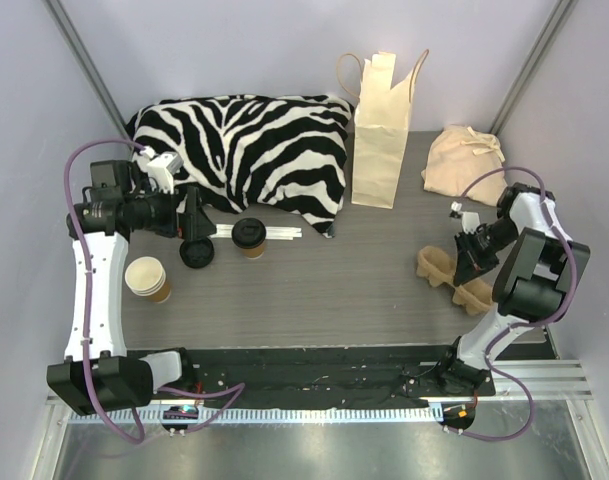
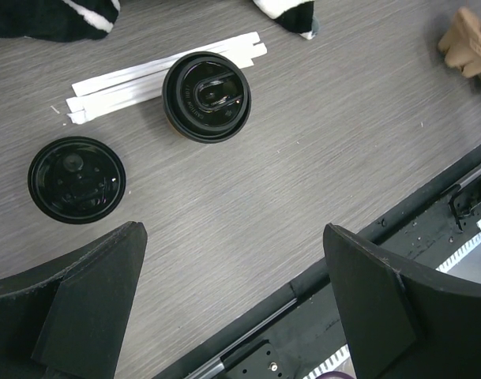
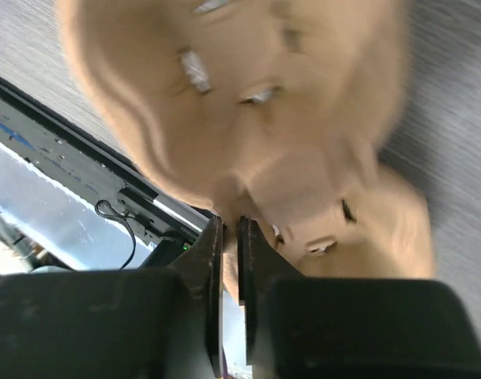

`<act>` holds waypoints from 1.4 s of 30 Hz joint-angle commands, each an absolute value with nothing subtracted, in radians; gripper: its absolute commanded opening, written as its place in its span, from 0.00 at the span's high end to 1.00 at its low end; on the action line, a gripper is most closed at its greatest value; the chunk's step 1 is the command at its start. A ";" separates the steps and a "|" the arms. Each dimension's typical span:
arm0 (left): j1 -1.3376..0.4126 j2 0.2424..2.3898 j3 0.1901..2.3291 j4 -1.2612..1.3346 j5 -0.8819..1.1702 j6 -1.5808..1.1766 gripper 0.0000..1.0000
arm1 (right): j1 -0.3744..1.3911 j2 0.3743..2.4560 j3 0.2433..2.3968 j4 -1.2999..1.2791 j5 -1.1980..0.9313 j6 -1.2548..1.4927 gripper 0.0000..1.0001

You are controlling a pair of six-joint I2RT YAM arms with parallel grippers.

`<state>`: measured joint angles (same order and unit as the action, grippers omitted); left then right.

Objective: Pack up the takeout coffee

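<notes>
My right gripper should bring the tan moulded cup carrier (image 1: 436, 264) inward to meet my left gripper, because the carrier is far from the coffee and from my empty left gripper.
The takeout coffee (image 1: 249, 238) is a brown paper cup with a black lid on it, standing mid-table; the left wrist view looks down on its lid (image 2: 206, 96). My left gripper (image 1: 199, 228) hangs to the left of it with its jaws wide open (image 2: 232, 230) and nothing between them. A loose flat black lid (image 1: 197, 252) (image 2: 76, 179) lies just below that gripper. On the right, my right gripper (image 1: 469, 262) (image 3: 230, 225) is shut on a thin edge of the tan moulded cup carrier (image 1: 452, 277) (image 3: 248, 103), which looks blurred in the right wrist view.
An open brown cup with a white rim (image 1: 147, 278) stands near the left arm. White paper-wrapped sticks (image 1: 274, 232) (image 2: 161, 75) lie behind the coffee. A zebra-print cloth (image 1: 254, 150), an upright paper bag (image 1: 381, 130) and a beige cloth pouch (image 1: 466, 160) sit at the back.
</notes>
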<state>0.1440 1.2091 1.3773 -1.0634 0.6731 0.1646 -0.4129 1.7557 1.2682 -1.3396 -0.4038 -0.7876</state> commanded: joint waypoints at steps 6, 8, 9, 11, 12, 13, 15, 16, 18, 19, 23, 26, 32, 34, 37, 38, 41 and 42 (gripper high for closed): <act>0.127 1.206 1.359 -0.999 0.747 0.126 0.00 | -0.307 1.627 1.290 -1.122 -0.253 -0.693 0.99; 0.111 1.210 1.359 -0.996 0.736 0.126 0.00 | -0.307 1.647 1.324 -1.100 -0.236 -0.699 0.99; 0.106 1.209 1.358 -0.994 0.733 0.123 0.00 | -0.305 1.654 1.333 -1.082 -0.229 -0.703 0.99; 0.092 1.207 1.353 -0.986 0.730 0.118 0.00 | -0.305 1.657 1.345 -1.056 -0.216 -0.703 0.99; 0.089 1.206 1.351 -0.982 0.729 0.115 0.00 | -0.305 1.652 1.345 -1.016 -0.212 -0.701 0.99; 0.083 1.204 1.348 -0.977 0.727 0.112 0.00 | -0.301 1.635 1.339 -0.996 -0.204 -0.696 0.99; 0.071 1.201 1.339 -0.966 0.724 0.107 0.00 | -0.293 1.620 1.307 -0.932 -0.186 -0.687 0.99; 0.054 1.203 1.336 -0.963 0.719 0.106 0.00 | -0.281 1.612 1.292 -0.914 -0.180 -0.687 0.99; 0.028 1.203 1.327 -0.959 0.694 0.107 0.00 | -0.267 1.611 1.269 -0.914 -0.178 -0.686 0.99; 0.009 1.203 1.322 -0.956 0.686 0.112 0.00 | -0.262 1.617 1.270 -0.925 -0.179 -0.684 0.99; -0.151 1.189 1.263 -0.881 0.655 0.088 0.00 | -0.258 1.687 1.313 -0.975 -0.213 -0.647 0.96; -0.309 1.170 1.184 -0.732 0.634 0.045 0.00 | -0.256 1.732 1.353 -1.020 -0.265 -0.608 0.93; -0.609 1.319 1.196 -0.499 0.565 -0.101 0.00 | -0.250 1.737 1.352 -1.071 -0.340 -0.534 0.87; -0.696 1.373 1.215 -0.401 0.534 -0.120 0.00 | -0.239 1.721 1.313 -1.068 -0.353 -0.520 0.87; -0.776 1.477 1.236 -0.261 0.488 -0.138 0.00 | -0.226 1.703 1.279 -1.065 -0.364 -0.489 0.75; -0.787 1.541 1.252 -0.244 0.479 -0.143 0.00 | -0.225 1.698 1.276 -1.063 -0.364 -0.483 0.75; -0.819 1.626 1.316 -0.209 0.471 -0.164 0.00 | -0.222 1.693 1.282 -1.060 -0.347 -0.477 0.74; -0.839 1.667 1.327 -0.180 0.438 -0.167 0.00 | -0.222 1.695 1.285 -1.060 -0.344 -0.476 0.75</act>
